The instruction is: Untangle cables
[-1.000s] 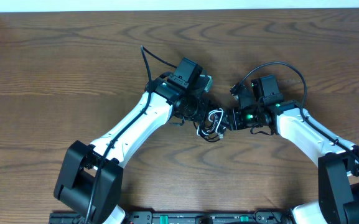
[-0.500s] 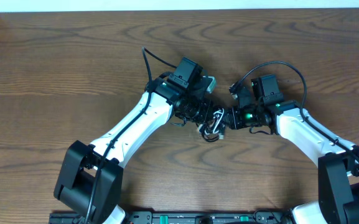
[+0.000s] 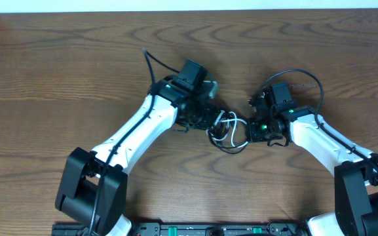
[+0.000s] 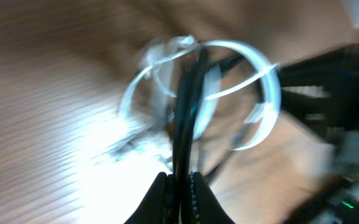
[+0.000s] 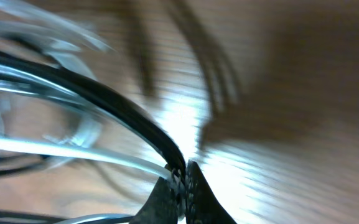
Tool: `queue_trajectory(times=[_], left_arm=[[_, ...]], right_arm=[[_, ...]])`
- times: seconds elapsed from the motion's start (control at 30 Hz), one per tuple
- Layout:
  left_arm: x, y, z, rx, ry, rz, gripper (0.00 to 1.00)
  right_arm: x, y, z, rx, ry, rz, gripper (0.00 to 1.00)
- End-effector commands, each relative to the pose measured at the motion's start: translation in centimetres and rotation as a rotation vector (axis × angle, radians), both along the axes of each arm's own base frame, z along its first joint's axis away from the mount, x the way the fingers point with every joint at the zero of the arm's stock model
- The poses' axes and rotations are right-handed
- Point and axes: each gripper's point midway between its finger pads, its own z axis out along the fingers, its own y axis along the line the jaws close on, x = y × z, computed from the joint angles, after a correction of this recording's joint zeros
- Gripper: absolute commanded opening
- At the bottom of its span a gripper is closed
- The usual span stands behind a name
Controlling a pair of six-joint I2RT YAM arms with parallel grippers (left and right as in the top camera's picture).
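My right gripper holds both cables at once. Next, I move my grippers closer together and then pull only the white cable away while my left gripper holds on to the black cable.
A tangle of a thin black cable and a thin white cable hangs between my two grippers at the table's middle. My left gripper is shut on the black cable; white loops curl around it in the left wrist view. My right gripper is shut on the cables, with the black cable and the white cable both running into its jaws. Both wrist views are blurred.
The wooden table spreads all round. Thick black arm wires loop above the left arm and above the right arm. A pale wall edge runs along the back.
The two grippers have moved apart, the left one to the left and the right one to the right. The tangle has stretched out wider, with loops opening between them.
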Motion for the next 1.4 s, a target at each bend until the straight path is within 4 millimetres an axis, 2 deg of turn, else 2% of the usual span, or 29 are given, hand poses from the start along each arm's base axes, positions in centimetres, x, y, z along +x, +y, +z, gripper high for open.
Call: queue_trajectory(times=[0.0, 0.17, 0.3, 0.4, 0.43, 0.47, 0.5, 0.57, 0.6, 0.67, 0.77, 0.9, 0.97, 1.07, 1.3, 1.37], left_arm=[[2.0, 4.5, -1.1, 0.184, -0.059, 0.093, 0.07], [2.5, 7.3, -1.3, 0.210, -0.011, 0.191, 0.07], [3.0, 8.6, -1.3, 0.192, 0.019, 0.261, 0.08], [2.8, 8.2, -1.0, 0.133, 0.048, 0.261, 0.07], [2.8, 7.9, -0.9, 0.115, 0.057, 0.258, 0.07], [2.7, 7.5, -0.8, 0.088, 0.066, 0.252, 0.07], [2.5, 7.0, -0.6, 0.062, 0.073, 0.239, 0.08], [2.2, 5.7, 0.0, -0.015, 0.078, 0.175, 0.07], [2.0, 5.1, 0.3, -0.052, 0.078, 0.142, 0.08], [1.5, 3.9, 1.0, -0.126, 0.078, 0.070, 0.08], [1.3, 3.8, 1.1, -0.136, 0.077, 0.050, 0.07], [1.1, 3.8, 1.1, -0.132, 0.083, 0.040, 0.07], [0.7, 3.3, 1.4, -0.165, 0.092, 0.014, 0.07], [-0.6, 1.1, 3.3, -0.327, 0.110, -0.088, 0.07], [-1.4, -0.8, 5.9, -0.515, 0.111, -0.179, 0.08], [-1.4, -1.1, 6.4, -0.549, 0.108, -0.188, 0.07]], right_arm=[[1.0, -4.8, -0.7, -0.244, -0.013, -0.214, 0.01], [-0.3, -8.3, -0.9, -0.405, 0.030, -0.404, 0.01], [-1.0, -9.2, -0.8, -0.448, 0.049, -0.475, 0.02], [-1.1, -9.3, -0.9, -0.447, 0.053, -0.485, 0.18], [-1.0, -9.3, -0.8, -0.445, 0.051, -0.494, 0.28], [-0.7, -9.1, -0.8, -0.432, 0.043, -0.507, 0.43], [-0.4, -8.7, -0.8, -0.407, 0.037, -0.506, 0.54], [0.3, -7.1, -0.9, -0.325, 0.027, -0.451, 0.66], [0.6, -6.4, -0.8, -0.296, 0.020, -0.408, 0.67], [1.5, -3.6, -0.5, -0.177, -0.019, -0.216, 0.69], [1.7, 0.9, 0.8, 0.035, -0.077, 0.049, 0.74], [2.0, 4.4, 2.8, 0.235, -0.142, 0.185, 0.84], [2.3, 5.8, 4.0, 0.319, -0.171, 0.219, 0.85], [2.7, 6.9, 5.1, 0.392, -0.202, 0.238, 0.79], [2.3, 7.4, 5.0, 0.391, -0.191, 0.245, 0.77], [2.2, 7.5, 4.8, 0.372, -0.193, 0.246, 0.72]])
